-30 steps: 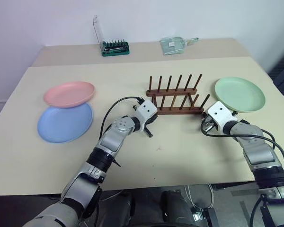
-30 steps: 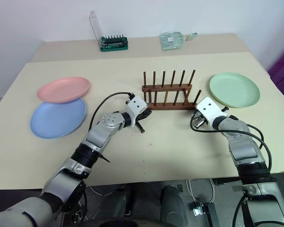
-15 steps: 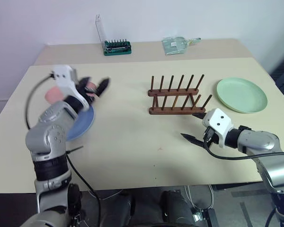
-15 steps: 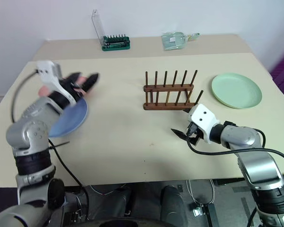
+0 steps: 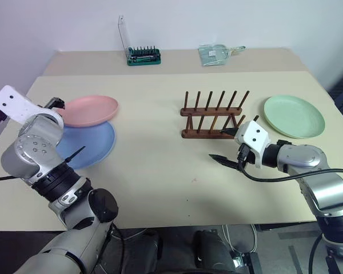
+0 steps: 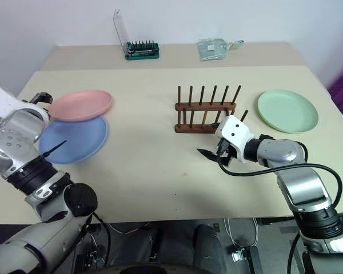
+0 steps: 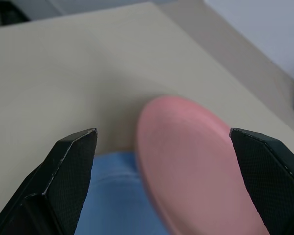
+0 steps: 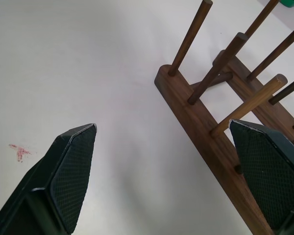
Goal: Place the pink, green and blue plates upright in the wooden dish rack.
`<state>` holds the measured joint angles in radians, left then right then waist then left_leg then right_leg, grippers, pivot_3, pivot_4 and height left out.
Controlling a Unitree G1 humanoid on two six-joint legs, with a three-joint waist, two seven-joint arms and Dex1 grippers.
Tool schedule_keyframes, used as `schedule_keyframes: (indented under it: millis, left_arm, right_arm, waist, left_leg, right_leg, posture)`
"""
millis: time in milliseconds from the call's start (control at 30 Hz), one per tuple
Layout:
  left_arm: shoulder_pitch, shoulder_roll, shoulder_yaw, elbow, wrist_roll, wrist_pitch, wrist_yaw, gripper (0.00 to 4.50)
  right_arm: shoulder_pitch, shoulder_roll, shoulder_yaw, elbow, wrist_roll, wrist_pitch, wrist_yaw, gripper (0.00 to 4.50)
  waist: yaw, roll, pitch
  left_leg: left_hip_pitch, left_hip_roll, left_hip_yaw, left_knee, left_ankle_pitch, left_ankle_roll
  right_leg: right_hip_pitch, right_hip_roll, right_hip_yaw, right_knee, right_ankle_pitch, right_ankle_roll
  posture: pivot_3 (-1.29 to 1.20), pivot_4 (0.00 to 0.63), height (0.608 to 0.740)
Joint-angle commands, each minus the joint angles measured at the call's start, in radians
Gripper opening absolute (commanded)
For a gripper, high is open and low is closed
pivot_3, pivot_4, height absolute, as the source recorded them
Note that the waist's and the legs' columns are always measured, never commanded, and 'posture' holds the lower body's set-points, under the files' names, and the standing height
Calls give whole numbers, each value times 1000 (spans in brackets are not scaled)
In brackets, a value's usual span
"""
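Next, I grip the plate's rim with my left gripper and pass the plate to my right one, since the pink plate is beyond my right gripper's reach.
The pink plate lies at the table's left, its edge overlapping the blue plate just in front of it. My left gripper hangs open at the pink plate's left rim; in the left wrist view its fingers stand wide apart with the pink plate ahead between them. The wooden dish rack stands empty mid-table. Right of the rack lies the green plate, flat. My right gripper is open and empty just in front of the rack's near rail.
A green bit case with a raised clear lid and a clear plastic bag sit on the back table. A small red mark is on the tabletop near my right gripper. The table's near edge runs below both arms.
My left arm swung from beside the rack far to the left, up to the pink plate. The right gripper shifted left along the rack's front. Both grippers went from shut to open.
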<state>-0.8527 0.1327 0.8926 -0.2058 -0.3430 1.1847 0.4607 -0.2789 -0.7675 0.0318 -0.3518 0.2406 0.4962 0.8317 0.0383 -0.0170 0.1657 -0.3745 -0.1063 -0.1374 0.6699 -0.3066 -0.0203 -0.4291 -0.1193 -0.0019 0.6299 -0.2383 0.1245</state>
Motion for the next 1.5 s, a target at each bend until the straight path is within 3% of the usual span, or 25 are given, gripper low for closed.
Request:
schedule_keyframes:
  millis: [33, 167, 233, 300, 467, 500, 533, 667, 867, 967, 1067, 1200, 1333, 1500]
  left_arm:
    - [-48, -37, 101, 35, -41, 54, 52, 4448]
    - [-87, -47, 164, 118, -104, 102, 31, 4448]
    - [-88, -42, 177, 162, -108, 83, 37, 3939]
    - [-84, -32, 173, 182, -112, 61, 37, 3122]
    - [-82, -9, 146, 205, -141, 26, 12, 545]
    - [-83, -10, 140, 202, -151, 26, 7, 126]
    - [-83, -10, 135, 200, -161, 25, 4, 19]
    - [-59, 19, -30, 119, -194, -41, -142, 19]
    - [-47, 59, -333, 23, -211, -76, -347, 19]
    - [-45, 68, -420, 5, -223, -83, -403, 19]
    - [-63, 52, -513, -22, -251, -57, -450, 19]
    - [-112, -32, -520, -36, -325, -4, -433, 19]
    - [-146, -119, -473, -50, -406, 62, -378, 19]
    - [-147, -136, -469, -65, -449, 96, -352, 19]
  right_arm:
    - [-7, 1, -8, -68, 22, 17, 2, 4426]
    - [16, -2, -8, -124, 33, 35, 0, 4426]
    - [26, 2, -10, -137, 33, 41, -10, 4500]
    - [35, 2, -16, -147, 34, 44, -12, 4500]
    - [71, -12, -43, -173, 47, 42, -4, 4500]
    - [77, -19, -52, -178, 52, 43, 0, 4500]
    - [80, -24, -59, -182, 56, 43, 3, 4500]
    - [71, -69, -98, -205, 75, 45, 23, 4500]
    - [-91, -52, -119, -233, 211, 143, 23, 4500]
    - [-180, -26, -68, -220, 143, 98, -31, 4500]
    - [-288, 2, 50, -182, -19, -6, -93, 4500]
    - [-346, -14, 211, -85, -272, -197, -115, 4500]
    - [-395, 20, 261, 28, -421, -317, -181, 4500]
    - [-410, 41, 277, 90, -532, -395, -208, 4500]
  waist:
    - [1, 0, 0]
    - [1, -1, 1]
    - [1, -2, 1]
    - [0, -2, 1]
    - [0, -2, 1]
    - [0, -2, 1]
    - [0, -2, 1]
    - [2, -4, 1]
    - [0, -4, 1]
    - [-2, -4, 1]
    - [-8, -4, 1]
    - [-4, -4, 1]
    - [-4, -4, 1]
    - [-24, -4, 1]
  left_leg:
    - [0, 0, 0, 0, 0, 0]
    - [0, 0, 0, 0, 0, 0]
    - [0, 0, 0, 0, 0, 0]
    - [0, 0, 0, 0, 0, 0]
    - [0, 0, 0, 0, 0, 0]
    - [0, 0, 0, 0, 0, 0]
    - [0, 0, 0, 0, 0, 0]
    - [0, 0, 0, 0, 0, 0]
    - [0, 0, 0, -1, 0, 0]
    - [0, 0, 0, -1, 0, 0]
    - [0, 0, 1, -1, 0, 0]
    - [-1, 0, 1, -1, 0, 0]
    - [-1, 0, 1, -1, 0, 0]
    - [-1, 0, 1, -2, 0, -1]
  right_leg:
    - [0, 0, 0, 0, 0, 0]
    - [0, 0, 0, 0, 0, 0]
    - [0, 0, 0, 0, 0, 0]
    - [0, 0, 0, 0, 0, 0]
    - [0, 0, 0, 0, 0, 0]
    - [0, 0, 0, 0, 0, 0]
    - [0, 0, 0, 0, 0, 0]
    - [0, 0, 0, 0, 0, 0]
    - [0, 0, 0, 0, 0, 0]
    - [0, 0, 0, 0, 0, 0]
    - [-1, 0, 0, 0, 0, 0]
    - [-2, 0, 0, 0, 0, 0]
    - [-2, 0, 0, 0, 0, 0]
    - [-2, 0, 0, 0, 0, 0]
  posture:
    - [0, 150, 740]
    - [0, 150, 740]
    - [0, 150, 740]
    - [0, 150, 740]
    - [0, 150, 740]
    - [0, 150, 740]
    - [0, 150, 740]
    - [0, 150, 740]
    - [0, 150, 740]
    - [0, 150, 740]
    - [0, 150, 740]
    - [0, 150, 740]
    - [0, 150, 740]
    - [0, 150, 740]
